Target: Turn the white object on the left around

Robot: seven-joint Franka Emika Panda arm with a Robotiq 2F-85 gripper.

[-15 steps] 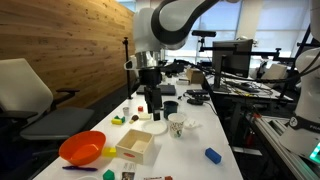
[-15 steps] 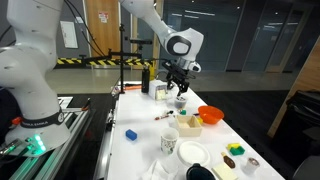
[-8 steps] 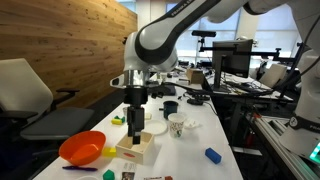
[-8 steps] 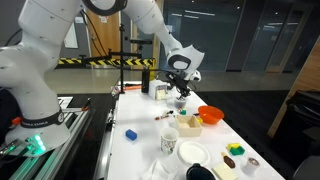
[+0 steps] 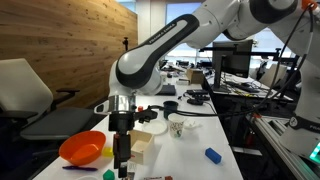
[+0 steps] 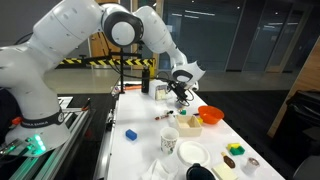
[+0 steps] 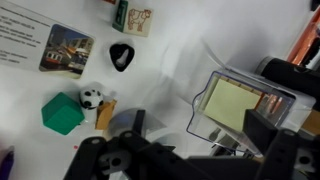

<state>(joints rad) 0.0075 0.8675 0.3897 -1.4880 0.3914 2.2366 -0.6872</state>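
One side of the white open box (image 7: 199, 108) is between my open fingers, so my gripper should keep going down until they are on either side of that box side (image 7: 193, 126), and then close.
The white open box (image 5: 141, 144) with a yellow pad inside stands on the white table beside a black bottle. In the wrist view the box (image 7: 240, 106) lies at the right, partly between my fingers. My gripper (image 5: 122, 162) points straight down just beside the box, near the table's front end. It also shows in an exterior view (image 6: 182, 96). In the wrist view my gripper (image 7: 196, 132) is open and empty, with one dark finger (image 7: 130, 124) left of the box and the other over its right edge.
A green cube (image 7: 62, 112), a small black-and-white toy (image 7: 92, 97), a black heart-shaped piece (image 7: 121, 55) and a picture card (image 7: 66, 48) lie near the gripper. A white cup (image 5: 177, 126), a black cup (image 5: 170, 107) and a blue block (image 5: 212, 155) stand further along the table.
The arm has swung from the back of the table toward its front end and lowered, ending beside the white box. The gripper stays open.
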